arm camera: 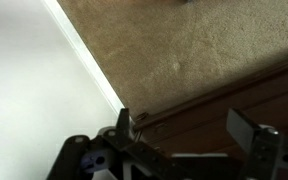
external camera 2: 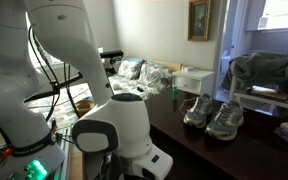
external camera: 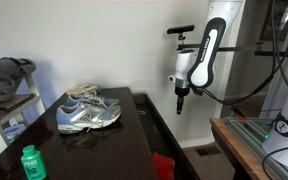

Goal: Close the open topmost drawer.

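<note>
The dresser's front [arm camera: 216,116] is at a slant across my open gripper, so I need to turn my gripper square to the topmost drawer's outer edge [external camera: 174,145] before I push the drawer shut.
The glossy dark dresser [external camera: 94,140] stands by the wall. Its topmost drawer [external camera: 166,138] is pulled out along the side facing the arm, and something red [external camera: 162,165] lies inside. My gripper [external camera: 181,104] hangs from the white arm in the air, above and just beyond the drawer's outer edge, touching nothing. In the wrist view my gripper [arm camera: 187,128] is open and empty, and a dark wooden edge of the drawer [arm camera: 239,95] lies below it against beige carpet [arm camera: 174,45]. The gripper is out of frame in an exterior view showing the dresser top [external camera 2: 184,138].
A pair of grey sneakers [external camera: 88,112] [external camera 2: 212,115] and a green bottle [external camera: 32,163] sit on the dresser top. A white wall and baseboard [arm camera: 84,55] run beside the carpet. A table with equipment [external camera: 259,140] stands past the arm. Clothes lie on a shelf [external camera: 9,80].
</note>
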Tool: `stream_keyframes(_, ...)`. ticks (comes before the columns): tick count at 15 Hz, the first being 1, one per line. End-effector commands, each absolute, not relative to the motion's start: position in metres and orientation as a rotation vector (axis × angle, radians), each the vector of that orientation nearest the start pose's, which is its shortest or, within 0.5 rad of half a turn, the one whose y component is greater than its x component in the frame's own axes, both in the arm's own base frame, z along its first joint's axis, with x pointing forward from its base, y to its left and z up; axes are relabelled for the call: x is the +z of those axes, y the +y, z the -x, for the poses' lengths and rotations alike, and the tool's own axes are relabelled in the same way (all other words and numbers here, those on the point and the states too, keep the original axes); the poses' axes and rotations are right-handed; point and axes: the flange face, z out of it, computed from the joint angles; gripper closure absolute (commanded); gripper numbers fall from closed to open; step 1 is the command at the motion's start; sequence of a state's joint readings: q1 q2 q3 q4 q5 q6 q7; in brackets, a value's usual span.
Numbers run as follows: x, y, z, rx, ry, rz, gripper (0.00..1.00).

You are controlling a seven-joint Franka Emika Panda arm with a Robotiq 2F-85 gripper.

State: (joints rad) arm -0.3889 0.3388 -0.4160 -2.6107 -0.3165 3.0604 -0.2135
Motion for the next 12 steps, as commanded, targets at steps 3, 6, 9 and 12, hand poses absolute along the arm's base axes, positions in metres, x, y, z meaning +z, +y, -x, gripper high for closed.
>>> stream_keyframes(3,0.146,-0.279,-0.332,-0.200,0.147,3.264,0.00)
stream_keyframes(6,0.124,-0.262,-0.347,-0.200,-0.001,3.165,0.00)
stream_keyframes(9,0.119,-0.269,-0.349,-0.189,-0.097,3.093,0.00)
stream_keyframes(12,0.115,-0.286,-0.345,-0.219,-0.132,3.075,0.00)
